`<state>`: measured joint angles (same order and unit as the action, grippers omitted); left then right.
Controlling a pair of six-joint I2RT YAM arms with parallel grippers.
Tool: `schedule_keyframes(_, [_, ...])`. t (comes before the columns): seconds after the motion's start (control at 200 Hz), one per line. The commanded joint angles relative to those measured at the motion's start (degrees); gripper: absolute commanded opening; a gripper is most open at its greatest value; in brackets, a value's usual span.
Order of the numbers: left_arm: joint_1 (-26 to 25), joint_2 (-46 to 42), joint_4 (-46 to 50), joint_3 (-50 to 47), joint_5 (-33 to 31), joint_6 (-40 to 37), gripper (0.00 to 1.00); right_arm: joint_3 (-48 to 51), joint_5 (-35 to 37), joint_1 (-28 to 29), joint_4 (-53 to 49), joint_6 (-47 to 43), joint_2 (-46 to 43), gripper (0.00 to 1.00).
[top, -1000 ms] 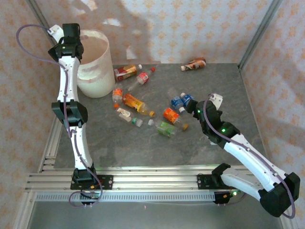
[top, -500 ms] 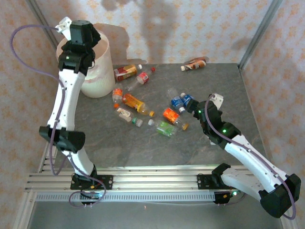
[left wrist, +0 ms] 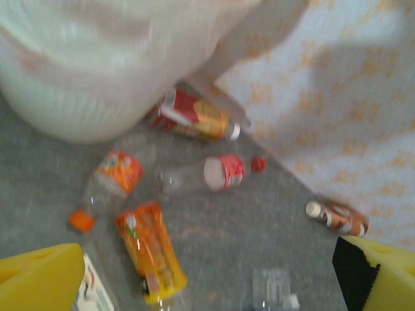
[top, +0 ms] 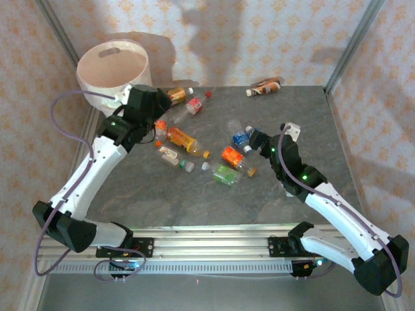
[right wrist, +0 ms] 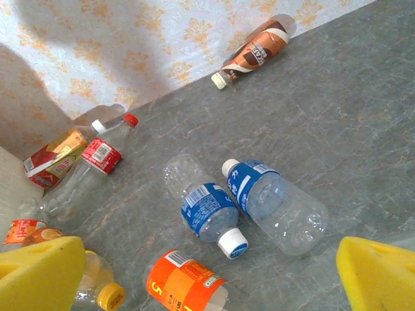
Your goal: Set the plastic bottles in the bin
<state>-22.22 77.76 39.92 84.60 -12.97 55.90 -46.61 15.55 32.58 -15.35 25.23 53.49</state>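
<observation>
I can see a gap [top: 177, 148] between the white bottle and the orange-yellow bottle, so my left gripper carries on down to the white bottle's body [top: 170, 155] and closes there.
The off-white bin [top: 113, 71] stands at the back left, and its wall [left wrist: 97, 78] looms in the left wrist view. Plastic bottles lie scattered across the grey table. My left gripper [top: 154, 111] hangs open just right of the bin, over an orange-yellow bottle [left wrist: 150, 249], an orange-label bottle [left wrist: 110, 178] and a red-label bottle [left wrist: 207, 173]. My right gripper [top: 256, 139] is open above two blue-label bottles [right wrist: 207, 210] [right wrist: 275, 201], with an orange bottle [right wrist: 185, 285] near its left finger. Nothing sits between either pair of fingers.
A brown bottle [top: 264, 86] lies alone by the back wall. A red-and-yellow bottle [top: 174, 96] rests close to the bin. A green-label bottle [top: 225, 173] and a white one [top: 170, 154] lie nearer the front. Metal frame posts stand at the back corners.
My left arm has swung sideways from above the bin to the bottles beside it. My right gripper has edged slightly left over the blue bottles.
</observation>
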Motion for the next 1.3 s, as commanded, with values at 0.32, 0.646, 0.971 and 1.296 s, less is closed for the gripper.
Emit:
schedule_keyframes(0.32, [-0.72, 7.98, 5.57, -11.04, 1.08, 14.73, 1.0, -0.09, -6.2, 0.07, 1.19, -2.0, 0.93, 0.99])
schedule_keyframes(0.646, [0.15, 22.29, 9.47, -4.77, 2.23, 11.73, 1.0, -0.28, -5.5, 0.03, 1.93, -2.82, 1.61, 0.99])
schedule_keyframes(0.971, [0.77, 26.38, 9.61, -6.64, 0.59, 14.62, 1.0, -0.72, -4.75, 0.04, -0.28, -2.99, 1.35, 0.99])
schedule_keyframes(1.296, [0.86, 27.12, 6.12, -10.3, 2.33, 12.09, 0.9, -0.5, -4.57, 0.03, -0.91, -1.29, 1.21, 0.99])
